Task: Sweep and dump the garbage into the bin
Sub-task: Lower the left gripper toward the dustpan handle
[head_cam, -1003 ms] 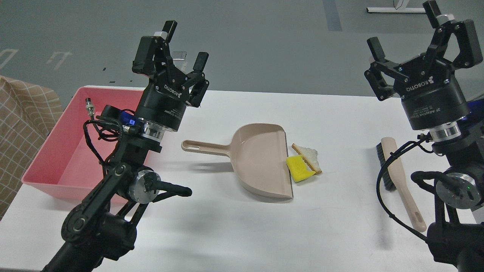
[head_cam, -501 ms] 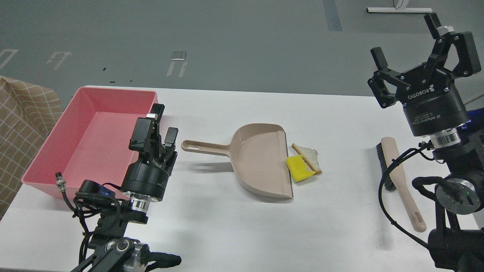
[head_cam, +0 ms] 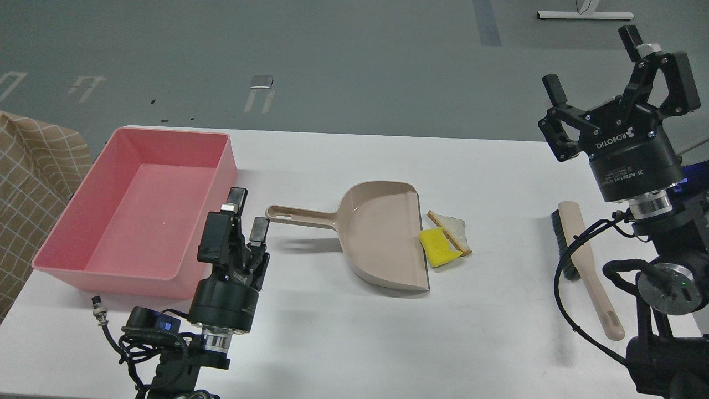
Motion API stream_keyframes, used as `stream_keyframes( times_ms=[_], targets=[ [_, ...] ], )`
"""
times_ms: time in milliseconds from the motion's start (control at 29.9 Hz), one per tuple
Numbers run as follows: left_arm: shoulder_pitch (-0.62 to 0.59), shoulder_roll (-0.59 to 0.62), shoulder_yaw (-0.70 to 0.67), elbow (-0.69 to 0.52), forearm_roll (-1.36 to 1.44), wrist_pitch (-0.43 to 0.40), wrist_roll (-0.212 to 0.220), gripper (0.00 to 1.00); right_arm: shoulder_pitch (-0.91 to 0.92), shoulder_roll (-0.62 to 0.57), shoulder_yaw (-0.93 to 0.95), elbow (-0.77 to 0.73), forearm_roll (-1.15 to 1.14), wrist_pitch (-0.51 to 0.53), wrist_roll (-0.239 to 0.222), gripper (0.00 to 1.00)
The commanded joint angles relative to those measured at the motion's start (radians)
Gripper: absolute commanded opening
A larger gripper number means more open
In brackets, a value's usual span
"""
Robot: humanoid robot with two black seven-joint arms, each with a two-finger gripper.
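Note:
Once swept in, the sponge chunk (head_cam: 438,248) and bread slice should stay inside the dustpan when the robot carries it, because the dustpan's curved rim (head_cam: 352,199) stands up around its back.
A yellow sponge chunk (head_cam: 437,247) and a triangular white bread slice (head_cam: 453,229) lie on the white table (head_cam: 343,332) at the open right edge of a beige dustpan (head_cam: 382,235). The dustpan's handle (head_cam: 299,216) points left. The pink bin (head_cam: 138,208) stands empty at the left. My left gripper (head_cam: 248,211) is open and empty, low over the table between the bin and the tip of the dustpan handle. My right gripper (head_cam: 592,64) is open and empty, raised at the far right.
A beige hand brush (head_cam: 581,260) with dark bristles lies on the table at the right, below my right gripper. A tan checked cloth (head_cam: 27,183) sits left of the table. The grey floor lies beyond the far edge.
My left arm has dropped from high above the bin to low over the table, its gripper now near the dustpan handle's tip. My right gripper has shifted slightly. The garbage and dustpan have not moved.

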State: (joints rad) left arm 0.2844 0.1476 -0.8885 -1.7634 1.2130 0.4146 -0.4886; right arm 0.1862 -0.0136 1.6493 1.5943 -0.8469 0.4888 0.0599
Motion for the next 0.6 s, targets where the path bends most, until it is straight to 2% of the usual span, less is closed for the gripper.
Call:
stream_keyframes(
  times_ms=[0, 134, 301, 401, 501, 568],
  targets=[
    [-0.007, 0.006, 0.051, 0.016, 0.039, 0.023, 0.0, 0.98, -0.001, -0.002, 0.001, -0.002, 0.0, 0.0, 0.0, 1.0],
    [-0.019, 0.021, 0.062, 0.064, 0.054, 0.038, 0.008, 0.98, -0.001, -0.002, 0.003, -0.004, 0.0, 0.0, 0.0, 1.0],
    [-0.06, 0.041, 0.063, 0.174, 0.054, 0.069, 0.039, 0.98, -0.007, 0.001, 0.003, -0.002, 0.0, 0.0, 0.0, 1.0],
    [-0.099, 0.038, 0.063, 0.252, 0.053, 0.074, 0.041, 0.98, -0.008, 0.0, 0.003, -0.002, 0.0, 0.0, 0.0, 1.0],
    [-0.114, 0.033, 0.063, 0.278, 0.051, 0.074, 0.048, 0.98, -0.008, 0.0, 0.003, -0.002, 0.0, 0.0, 0.0, 1.0],
    [-0.116, 0.026, 0.065, 0.272, 0.053, 0.074, 0.093, 0.98, -0.013, -0.002, 0.004, -0.002, 0.0, 0.0, 0.0, 1.0]
  ],
)
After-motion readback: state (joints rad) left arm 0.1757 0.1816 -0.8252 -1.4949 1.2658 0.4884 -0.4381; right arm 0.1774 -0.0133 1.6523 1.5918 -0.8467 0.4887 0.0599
